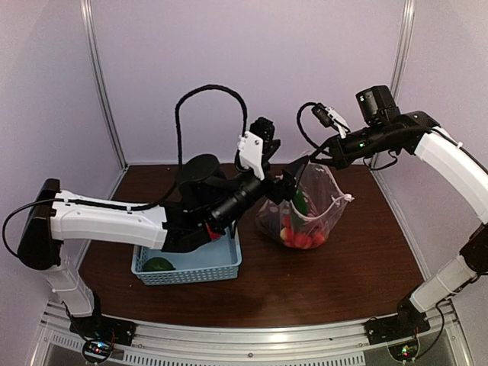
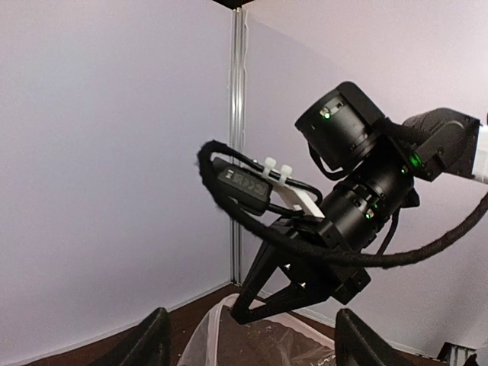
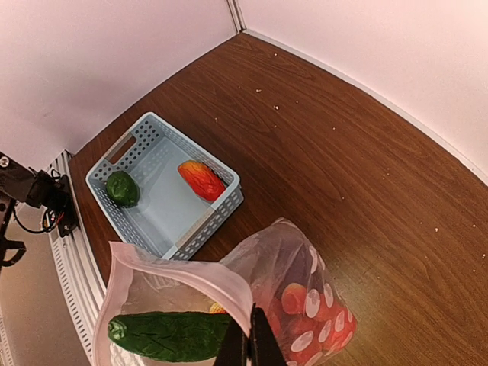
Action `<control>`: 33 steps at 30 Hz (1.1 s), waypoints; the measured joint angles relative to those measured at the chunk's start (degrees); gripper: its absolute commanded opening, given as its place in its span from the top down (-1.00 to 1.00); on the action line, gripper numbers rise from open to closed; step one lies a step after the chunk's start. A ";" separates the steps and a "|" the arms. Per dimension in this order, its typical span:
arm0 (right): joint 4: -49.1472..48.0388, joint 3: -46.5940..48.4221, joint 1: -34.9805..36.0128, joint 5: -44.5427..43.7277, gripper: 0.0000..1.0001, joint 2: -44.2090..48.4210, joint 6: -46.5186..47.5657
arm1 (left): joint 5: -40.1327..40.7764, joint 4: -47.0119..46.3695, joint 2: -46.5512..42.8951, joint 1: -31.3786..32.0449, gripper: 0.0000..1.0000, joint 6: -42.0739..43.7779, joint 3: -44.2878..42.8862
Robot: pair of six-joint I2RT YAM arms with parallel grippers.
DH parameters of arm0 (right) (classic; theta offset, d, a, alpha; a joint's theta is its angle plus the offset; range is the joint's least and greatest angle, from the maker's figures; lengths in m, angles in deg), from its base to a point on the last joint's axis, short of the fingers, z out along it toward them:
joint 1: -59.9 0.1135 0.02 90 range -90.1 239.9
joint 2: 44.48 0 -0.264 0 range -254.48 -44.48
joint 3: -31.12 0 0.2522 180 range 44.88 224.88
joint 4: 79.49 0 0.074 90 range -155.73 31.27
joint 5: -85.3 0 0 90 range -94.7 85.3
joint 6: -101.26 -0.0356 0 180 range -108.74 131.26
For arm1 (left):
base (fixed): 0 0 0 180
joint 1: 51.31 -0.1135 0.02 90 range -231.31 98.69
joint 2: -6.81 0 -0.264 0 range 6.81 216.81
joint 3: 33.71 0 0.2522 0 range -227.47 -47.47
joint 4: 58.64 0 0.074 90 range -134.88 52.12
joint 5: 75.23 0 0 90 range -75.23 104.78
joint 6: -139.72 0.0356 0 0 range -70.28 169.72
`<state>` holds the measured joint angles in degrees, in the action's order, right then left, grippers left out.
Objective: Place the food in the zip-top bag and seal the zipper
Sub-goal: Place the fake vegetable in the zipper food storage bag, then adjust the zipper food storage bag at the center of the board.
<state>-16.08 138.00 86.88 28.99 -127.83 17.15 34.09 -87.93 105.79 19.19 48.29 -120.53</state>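
The zip-top bag's opening (image 1: 314,191) will open wide when I pull the zip-top bag's front rim (image 1: 311,218), because that front rim hangs loose below the raised back rim.
The zip-top bag (image 1: 320,202) stands open at mid-table, its mouth rim held up by my right gripper (image 1: 305,162), which is shut on the rim beside the pale zipper strip (image 3: 183,268). Inside the bag lie a green cucumber (image 3: 164,335) and red cherry tomatoes (image 3: 301,309). My left gripper (image 1: 284,185) hovers just left of the bag mouth. In the left wrist view its fingers (image 2: 152,339) stand wide apart with nothing between them, above the bag's mouth (image 2: 263,347). A red pepper (image 3: 200,179) and a small dark green piece (image 3: 122,188) lie in the basket.
The light-blue perforated basket (image 1: 221,271) sits left of the bag, partly under my left arm. Pale walls close in the back and both sides. Bare brown tabletop (image 3: 358,160) lies to the right of the bag and in front of it.
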 measured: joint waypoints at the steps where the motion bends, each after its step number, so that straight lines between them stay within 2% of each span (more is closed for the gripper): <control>1: -0.42 -0.09 -0.02 0.11 1.00 0.00 -0.11 | 0.42 0.57 -2.08 0.17 -0.28 -2.32 1.42; 3: -1.20 -0.37 -0.02 0.20 1.00 0.00 -0.22 | 1.70 2.12 -5.20 0.52 -0.21 -7.32 3.13; 7: -2.12 -0.37 0.00 0.61 1.00 -0.92 -0.26 | 4.70 11.56 -7.56 0.85 -0.09 -20.96 2.36; 10: -3.10 -0.35 -0.02 0.61 1.00 -1.79 -0.31 | 5.25 19.47 -6.75 0.85 0.10 -30.53 0.92; 16: -4.48 -0.35 0.15 0.57 1.00 -2.49 -0.28 | 3.67 32.72 -2.25 0.85 0.34 -44.94 -3.52; 19: -4.52 -0.39 0.83 -0.04 1.00 -2.47 -0.02 | 3.06 36.17 -1.16 0.85 0.47 -48.52 -3.65; 24: -5.03 -1.70 2.71 -2.19 1.00 -1.55 0.81 | 2.36 43.76 0.72 0.57 0.98 -51.43 -7.72; 30: -5.22 -2.62 3.65 -7.67 1.00 -0.57 2.10 | 1.18 47.95 1.60 -0.59 1.00 -51.78 -10.23; 33: -2.23 1.86 0.85 -12.37 1.00 -3.13 3.91 | -1.36 49.55 6.60 -3.76 1.00 -49.77 -18.43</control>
<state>-18.31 139.86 87.73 16.62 -130.95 21.06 32.73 -38.38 112.39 15.43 -1.48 -138.95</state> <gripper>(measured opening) 0.006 0.007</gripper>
